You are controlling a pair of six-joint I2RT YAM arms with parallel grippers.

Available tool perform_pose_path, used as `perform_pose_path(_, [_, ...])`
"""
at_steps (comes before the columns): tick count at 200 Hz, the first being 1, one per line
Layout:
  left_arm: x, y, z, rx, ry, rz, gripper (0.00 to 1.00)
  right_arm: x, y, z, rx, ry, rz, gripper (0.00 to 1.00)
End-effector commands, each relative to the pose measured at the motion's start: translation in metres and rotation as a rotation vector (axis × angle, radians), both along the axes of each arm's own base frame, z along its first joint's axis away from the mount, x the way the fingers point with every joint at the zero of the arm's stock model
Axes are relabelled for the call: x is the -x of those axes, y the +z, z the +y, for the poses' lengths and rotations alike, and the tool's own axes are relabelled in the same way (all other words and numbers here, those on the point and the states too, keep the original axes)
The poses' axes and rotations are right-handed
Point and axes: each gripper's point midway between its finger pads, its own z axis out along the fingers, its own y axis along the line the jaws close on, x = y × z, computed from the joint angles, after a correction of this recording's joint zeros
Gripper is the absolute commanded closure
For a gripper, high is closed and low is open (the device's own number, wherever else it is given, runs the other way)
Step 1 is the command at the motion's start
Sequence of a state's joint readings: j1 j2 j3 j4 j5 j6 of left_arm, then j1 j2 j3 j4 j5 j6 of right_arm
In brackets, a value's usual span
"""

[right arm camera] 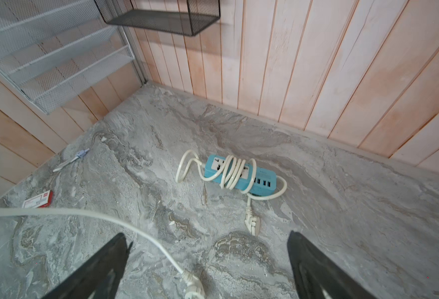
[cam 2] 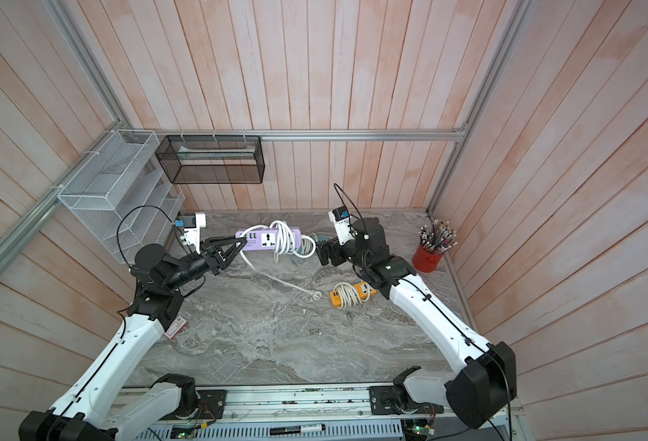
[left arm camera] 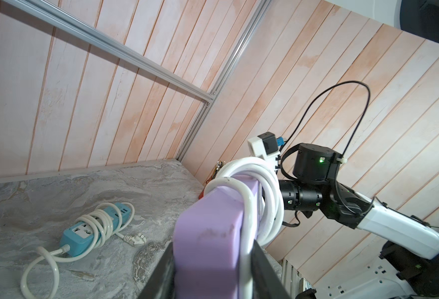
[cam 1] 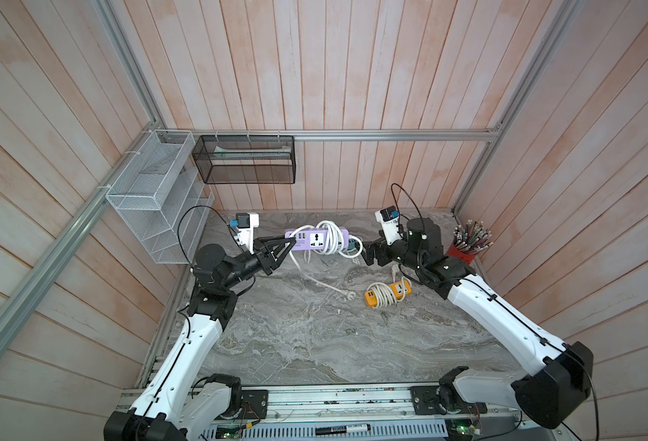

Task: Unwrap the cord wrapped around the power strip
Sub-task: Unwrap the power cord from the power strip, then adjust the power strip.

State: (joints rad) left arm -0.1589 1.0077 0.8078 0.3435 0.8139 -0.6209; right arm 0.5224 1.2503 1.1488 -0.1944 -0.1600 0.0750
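Observation:
The white cord (cam 1: 311, 276) will curve into an arch when I pull it around the power strip, because the cord's round loops (cam 1: 332, 237) stand away from the purple power strip's edges.
A purple power strip (cam 1: 316, 239) hangs above the grey table, with my left gripper (cam 1: 290, 241) shut on its left end. The left wrist view shows the strip (left arm camera: 208, 233) between the jaws, with one strand of white cord (left arm camera: 247, 227) pinched beside it. Several loops of the cord (cam 1: 332, 236) still circle the strip's right half. A loose length drops to the table and ends in a plug (cam 1: 349, 294). My right gripper (cam 1: 362, 255) is open just right of the strip and holds nothing. In its wrist view, the gripper (right arm camera: 208, 236) is above that plug (right arm camera: 194, 283).
A blue strip (right arm camera: 239, 176) wrapped in its cord lies on the table behind the purple one. An orange wrapped strip (cam 1: 389, 294) lies under my right arm. A red cup of pencils (cam 1: 467, 244) stands at the right wall. Mesh racks (cam 1: 154, 198) hang back left. A pen (right arm camera: 71, 161) and small box (right arm camera: 38, 202) lie far left.

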Motion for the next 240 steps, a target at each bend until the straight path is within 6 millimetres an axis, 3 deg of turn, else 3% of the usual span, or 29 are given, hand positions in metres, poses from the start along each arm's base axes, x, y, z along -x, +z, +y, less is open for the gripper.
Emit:
perform_pose_path(1, [0.005,0.018,0.001,0.028,-0.008,-0.081,1.0,0.01,0.043,-0.007,-0.07,0.003,-0.101,0.02])
perform_pose_path(34, [0.006,0.015,0.001,0.026,-0.016,-0.076,1.0,0.033,0.083,-0.012,-0.23,0.112,-0.155,0.01])
perform_pose_path(63, [0.009,0.014,-0.001,0.025,-0.039,-0.078,1.0,0.053,0.095,-0.007,-0.406,0.333,-0.123,0.02])
perform_pose_path(106, [0.012,0.015,-0.004,0.053,-0.07,-0.076,1.0,0.065,0.085,0.02,-0.497,0.558,-0.008,0.04])
perform_pose_path(179, [0.015,0.013,-0.017,0.04,-0.116,-0.082,1.0,0.068,0.076,0.047,-0.504,0.634,0.031,0.06])
perform_pose_path(202, [0.016,0.012,-0.021,0.041,-0.129,-0.083,1.0,0.069,0.073,0.057,-0.499,0.655,0.043,0.13])
perform_pose_path(240, [0.015,0.013,-0.021,0.036,-0.123,-0.087,1.0,0.071,0.072,0.058,-0.504,0.666,0.045,0.33])
